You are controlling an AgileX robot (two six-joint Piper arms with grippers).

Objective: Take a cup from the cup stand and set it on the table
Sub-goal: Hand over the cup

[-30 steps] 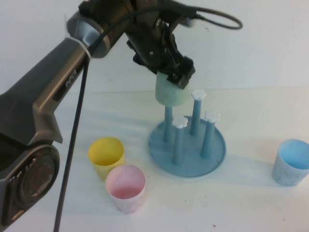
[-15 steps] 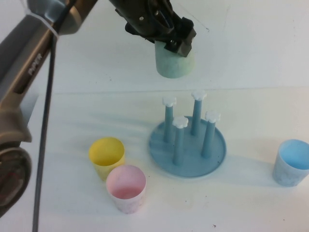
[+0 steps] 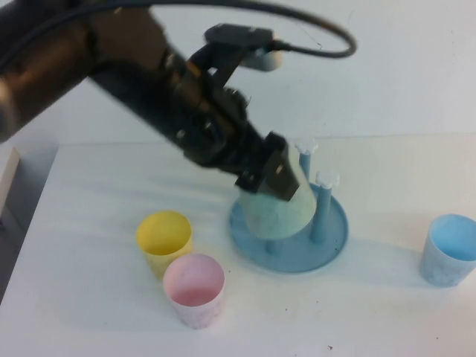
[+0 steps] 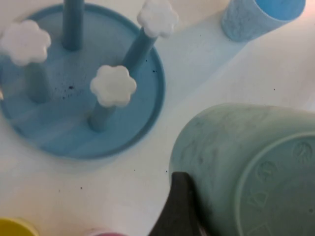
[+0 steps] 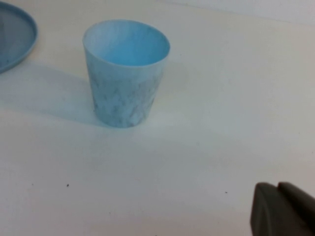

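Observation:
The robot's left gripper has hold of the mint-green cup by its base (image 4: 283,191) with the cup's opening down, so the robot should turn the cup level and pass its rim end (image 3: 280,227) to the right gripper.
My left gripper (image 3: 272,175) is shut on the pale mint-green cup (image 3: 280,213), holding it tilted and in the air, in front of the near side of the cup stand (image 3: 336,232). In the left wrist view the cup (image 4: 246,162) fills the near corner with its base toward the camera, one dark finger (image 4: 178,206) lies against its side, and the stand (image 4: 142,123) with its white-capped pegs is beside it. The table (image 3: 357,312) is white. My right gripper (image 5: 284,209) shows only in the right wrist view, shut and empty, low over the table.
A yellow cup (image 3: 163,239) and a pink cup (image 3: 194,288) stand at the front left of the stand. A light blue cup (image 3: 449,250) stands at the right, also seen in the right wrist view (image 5: 126,71).
My left gripper has carried the mint cup from above the stand slightly up and toward me, in front of the stand's near pegs. The other cups have not moved.

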